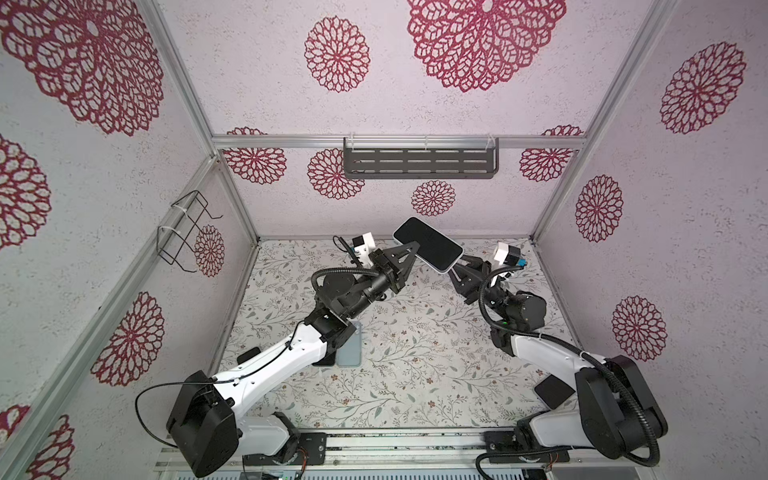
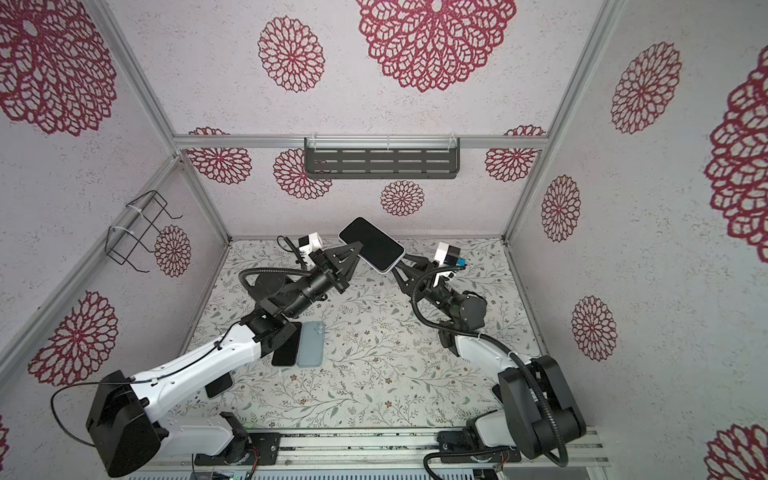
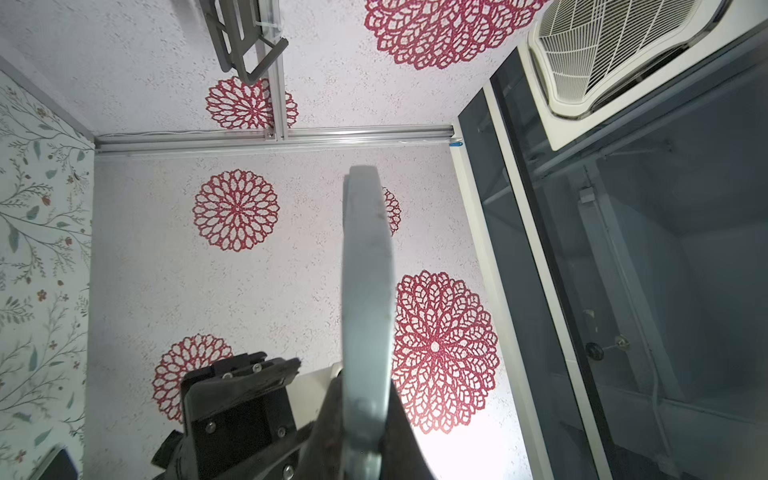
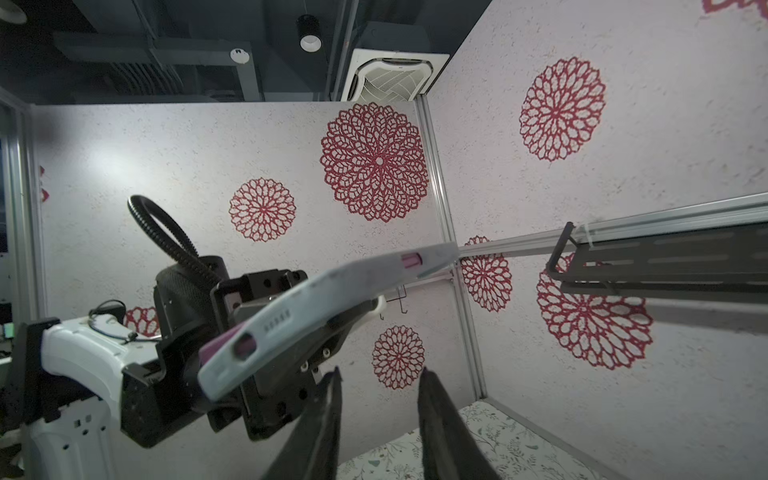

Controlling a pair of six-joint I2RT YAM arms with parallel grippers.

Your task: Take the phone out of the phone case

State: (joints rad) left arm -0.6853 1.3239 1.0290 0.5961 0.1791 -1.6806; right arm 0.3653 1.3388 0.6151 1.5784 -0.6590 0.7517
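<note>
The phone is tilted, with its lower end (image 1: 450, 264) next to the open fingers of my right gripper. Next, my left gripper turns the phone upright and moves the end's far corner (image 1: 459, 255) to those fingers.
The phone (image 1: 428, 245) (image 2: 371, 245) hangs in the air near the back wall, dark screen up, inside its pale grey phone case (image 4: 324, 316). Pink shows through the case's cutouts and at one corner. My left gripper (image 1: 414, 249) (image 2: 356, 248) (image 3: 365, 415) is shut on one long edge of the cased phone (image 3: 368, 291). Just below the phone's lower right end, my right gripper (image 1: 455, 266) (image 2: 401, 266) (image 4: 380, 386) is open. In the right wrist view nothing lies between its fingers (image 4: 332, 415), and the phone's end lies off to one side of them.
A black phone (image 2: 286, 347) and a grey-blue slab with a camera cutout (image 2: 311, 345) lie on the floral mat under the left arm. Dark flat pieces (image 1: 552, 392) (image 1: 249, 355) lie near the arm bases. A slotted shelf (image 1: 419, 162) and a wire basket (image 1: 183, 232) hang on the walls.
</note>
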